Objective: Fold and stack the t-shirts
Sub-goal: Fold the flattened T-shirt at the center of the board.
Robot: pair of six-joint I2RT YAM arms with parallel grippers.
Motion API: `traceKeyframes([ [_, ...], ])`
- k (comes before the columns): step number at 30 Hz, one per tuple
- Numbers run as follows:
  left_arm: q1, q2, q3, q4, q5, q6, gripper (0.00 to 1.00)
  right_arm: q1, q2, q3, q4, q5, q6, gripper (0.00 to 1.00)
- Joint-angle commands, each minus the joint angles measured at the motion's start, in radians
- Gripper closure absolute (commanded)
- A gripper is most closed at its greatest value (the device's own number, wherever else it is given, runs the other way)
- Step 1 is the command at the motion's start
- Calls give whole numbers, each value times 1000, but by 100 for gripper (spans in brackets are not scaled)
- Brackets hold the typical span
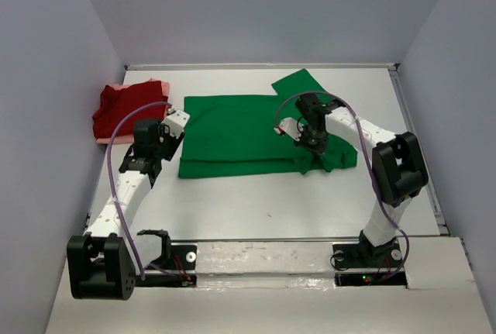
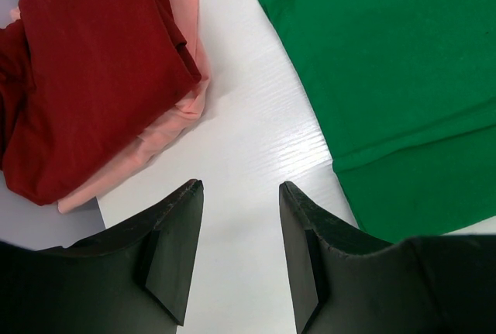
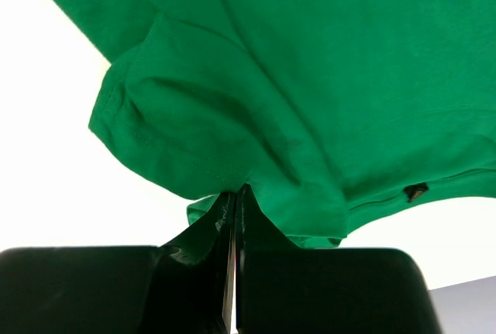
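Observation:
My right gripper should keep moving inward with the green t-shirt's sleeve (image 3: 182,121) in its fingers and the body flat beyond (image 3: 337,70), then let go of the sleeve on the t-shirt's body.
A bright green t-shirt (image 1: 232,136) lies spread across the middle of the white table, its right side bunched up. My right gripper (image 1: 310,150) is shut on that bunched green cloth (image 3: 232,109), pinching a fold at the fingertips (image 3: 240,194). At the far left a dark red t-shirt (image 1: 124,109) lies folded on top of a pale pink t-shirt (image 1: 132,87). In the left wrist view the red shirt (image 2: 85,70) and pink shirt (image 2: 167,129) sit left of the green one (image 2: 395,78). My left gripper (image 2: 240,194) is open over bare table between the stack and the green shirt.
Grey walls close in the table (image 1: 256,202) on the left, back and right. The arm bases (image 1: 263,260) stand along the near edge. A purple cable (image 1: 116,148) loops over the left arm, another (image 1: 364,136) over the right.

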State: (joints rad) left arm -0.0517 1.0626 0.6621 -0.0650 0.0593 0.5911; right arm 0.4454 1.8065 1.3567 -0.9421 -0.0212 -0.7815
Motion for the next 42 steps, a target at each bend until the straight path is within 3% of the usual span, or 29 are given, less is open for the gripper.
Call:
traceKeyframes([
  [1,3,-33,-9,11,13,6,44,-2,-38,62,-11,17,-5,100],
  [12,3,-41,-19,11,8,7,44,-2,17,107,43,109,2,100],
  [42,3,-18,-39,30,10,12,44,-20,192,271,118,178,-16,100],
])
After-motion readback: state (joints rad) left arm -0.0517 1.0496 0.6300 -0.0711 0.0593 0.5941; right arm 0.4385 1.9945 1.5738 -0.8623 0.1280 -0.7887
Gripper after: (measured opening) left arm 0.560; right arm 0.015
